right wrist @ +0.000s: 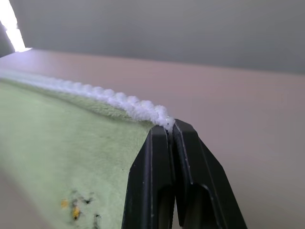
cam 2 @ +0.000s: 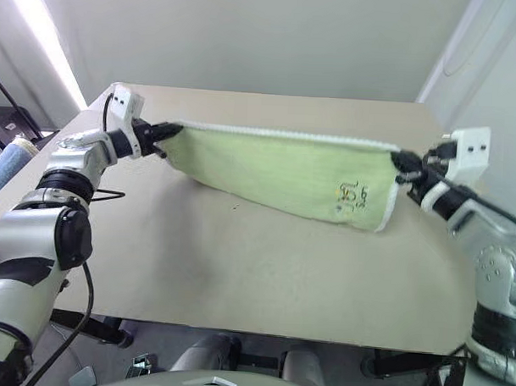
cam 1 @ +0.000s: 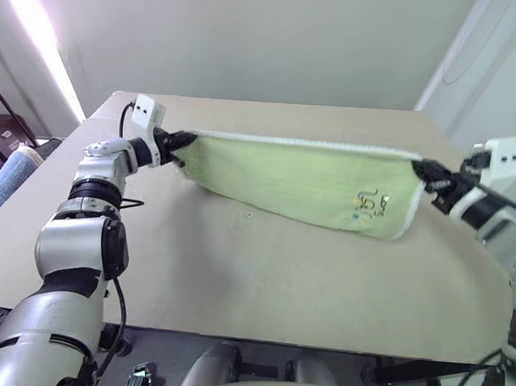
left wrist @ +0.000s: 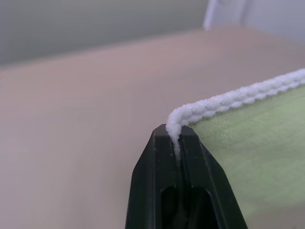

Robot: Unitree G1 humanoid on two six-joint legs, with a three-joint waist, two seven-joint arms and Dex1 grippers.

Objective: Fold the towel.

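My left gripper and right gripper are holding the towel, and the towel's lower part [cam 1: 300, 213] hangs above the tabletop. They should lower the towel's top edge back toward me [cam 1: 277, 246] before folding it forward.
The lime-green towel [cam 1: 301, 182] with white stitched edging hangs stretched above the tan table [cam 1: 263, 278], its top edge taut between my two grippers. My left gripper [cam 1: 185, 140] is shut on the towel's left top corner; the left wrist view shows the white edging [left wrist: 228, 101] pinched between its black fingers [left wrist: 155, 162]. My right gripper [cam 1: 422, 169] is shut on the right top corner, with the edging [right wrist: 119, 100] running into its closed fingers [right wrist: 190, 157]. A small dark scribble [cam 1: 372, 203] sits near the towel's lower right corner. The towel's lower edge sags toward the tabletop.
A rolled blue-and-beige fabric [cam 1: 8, 180] lies off the table's left edge. Dark furniture [cam 1: 6, 133] stands at far left. Bare tabletop spreads in front of and behind the towel. A white wall corner [cam 1: 475, 57] rises at the back right.
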